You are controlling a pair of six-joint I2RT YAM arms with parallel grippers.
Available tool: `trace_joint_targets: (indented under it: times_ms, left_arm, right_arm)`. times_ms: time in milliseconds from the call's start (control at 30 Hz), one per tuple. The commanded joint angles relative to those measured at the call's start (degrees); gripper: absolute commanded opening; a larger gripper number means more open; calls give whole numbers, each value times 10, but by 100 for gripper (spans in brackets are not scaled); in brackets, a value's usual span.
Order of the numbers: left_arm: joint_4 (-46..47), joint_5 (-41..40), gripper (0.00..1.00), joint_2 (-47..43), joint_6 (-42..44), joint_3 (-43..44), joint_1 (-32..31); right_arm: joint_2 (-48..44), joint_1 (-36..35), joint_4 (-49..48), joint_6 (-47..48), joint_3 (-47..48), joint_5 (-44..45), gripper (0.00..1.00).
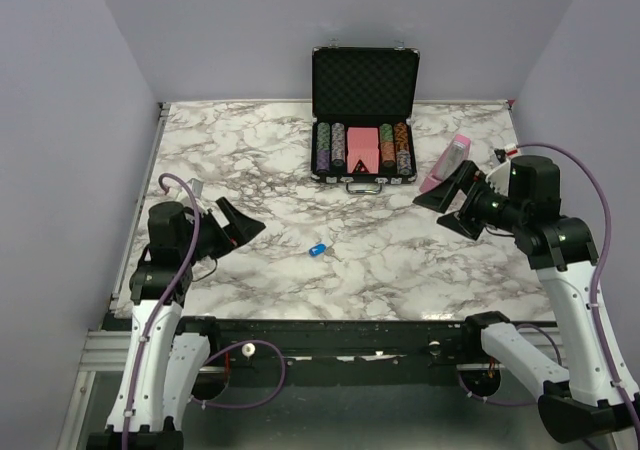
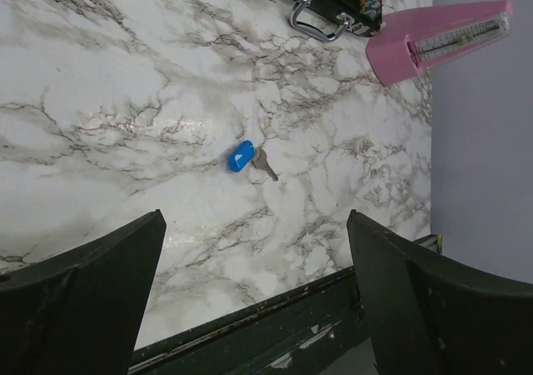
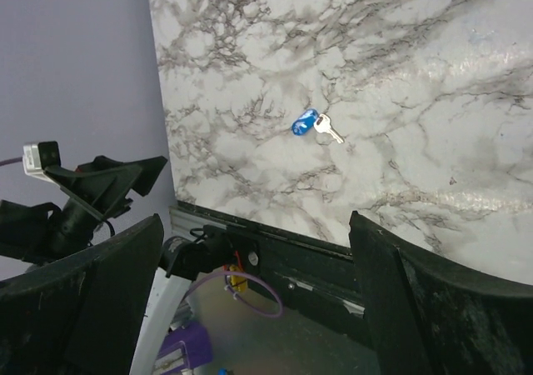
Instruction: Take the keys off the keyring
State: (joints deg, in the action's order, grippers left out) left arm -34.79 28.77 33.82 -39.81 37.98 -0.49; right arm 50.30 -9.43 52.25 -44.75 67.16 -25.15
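Observation:
My left gripper is closer to the blue key tag than to the metal key (image 2: pixel 265 164), so it should keep moving to the blue tag's loose end (image 1: pixel 313 253) and close there.
A small key with a bright blue oval key tag lies on the marble table, near the front middle. It also shows in the left wrist view (image 2: pixel 241 156) and the right wrist view (image 3: pixel 303 122), with its silvery metal head and blade (image 2: pixel 266 165) beside the blue key tag. I cannot make out the thin keyring. My left gripper (image 1: pixel 243 225) is open and empty, raised at the table's left side, well left of the key. My right gripper (image 1: pixel 448 210) is open and empty, raised at the right side, well right of the key.
An open black chip case (image 1: pixel 363 115) with poker chips stands at the back middle. A pink wedge-shaped object (image 1: pixel 447 162) lies to its right, also in the left wrist view (image 2: pixel 437 38). The table's front edge has a black rail (image 1: pixel 340 332).

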Motion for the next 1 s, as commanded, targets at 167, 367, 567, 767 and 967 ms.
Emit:
trace_joint_targets:
  times_ms: [167,367,567,767,967]
  left_arm:
    - [112,44,99,99,25,-19,-18]
    - [171,40,95,186,32,-15,-63]
    - [215,53,93,306,54,14,-126]
    - [253,84,90,412,47,34,-147]
    - [276,100,89,474,46,45,-164]
  right_arm:
    - [-27,-4,37,21,-32,-20,100]
    - [-33,-4,21,12,-39,-32,100]
    - [-27,-4,-3,5,-40,-46,100]
    - [-14,-4,-14,5,-42,-52,100]
    - [-6,-3,-22,5,-43,-53,100]
